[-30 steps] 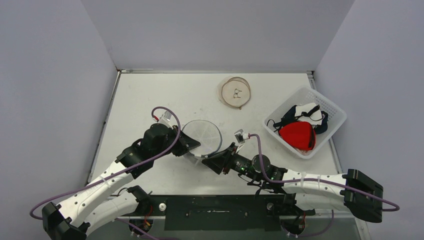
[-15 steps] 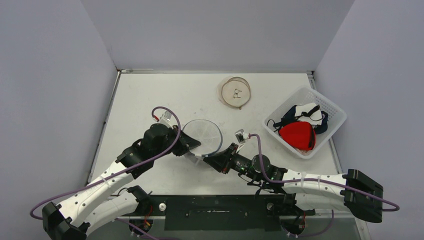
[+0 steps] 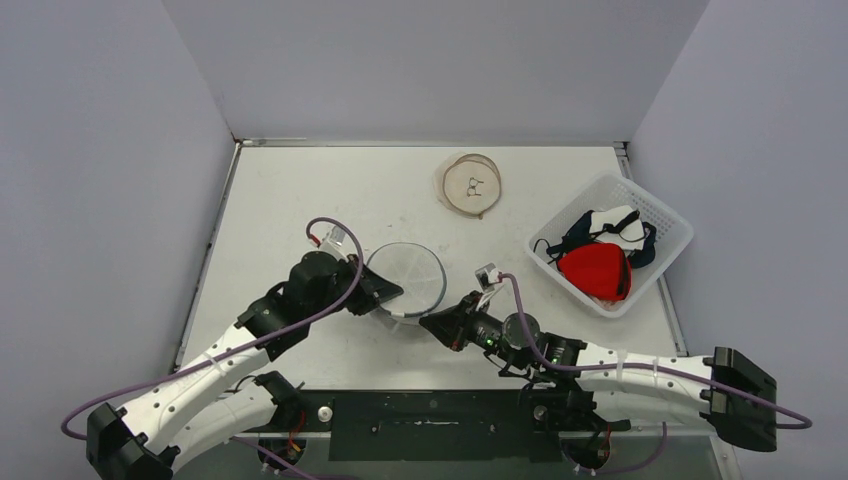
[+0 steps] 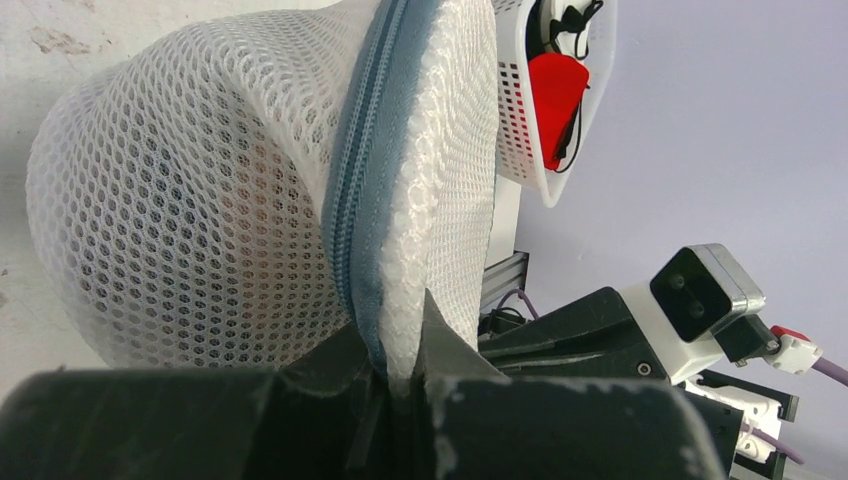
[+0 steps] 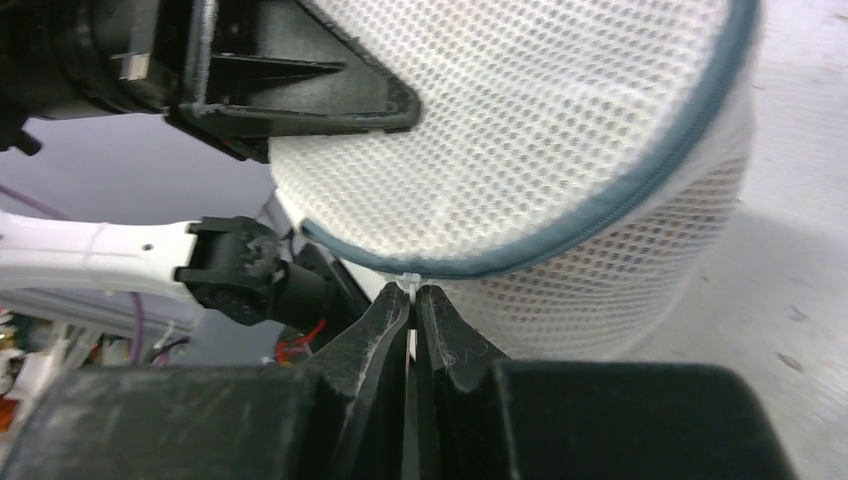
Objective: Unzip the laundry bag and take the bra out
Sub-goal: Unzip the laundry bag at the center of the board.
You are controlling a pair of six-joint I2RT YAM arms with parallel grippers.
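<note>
My right gripper is shut on the small white tag [image 5: 410,280] on the laundry bag's rim, so I should carry on and let my left gripper release the bag's rim seam [image 4: 408,270] beside the zipper.
The round white mesh laundry bag [image 3: 405,278] sits with its round face up at the table's middle, with a blue-grey zipper [image 4: 360,180] round its rim. My left gripper [image 3: 393,293] is shut on the bag's rim seam beside the zipper, as the left wrist view [image 4: 400,340] shows. My right gripper [image 3: 428,322] is shut on the small white zipper pull [image 5: 410,283] at the bag's lower edge, as the right wrist view [image 5: 412,295] shows. The zipper [image 5: 600,215] looks closed where it shows. I cannot make out a bra inside the bag [image 5: 540,120].
A white basket [image 3: 651,203] at the right holds a red bra [image 3: 595,270] and white and navy bras. A flat beige round bag [image 3: 470,185] lies at the back. The basket also shows in the left wrist view [image 4: 515,110].
My right gripper has shifted a little to the right while staying at the bag's lower edge, and its arm has swung outward. The bag and left gripper have hardly moved.
</note>
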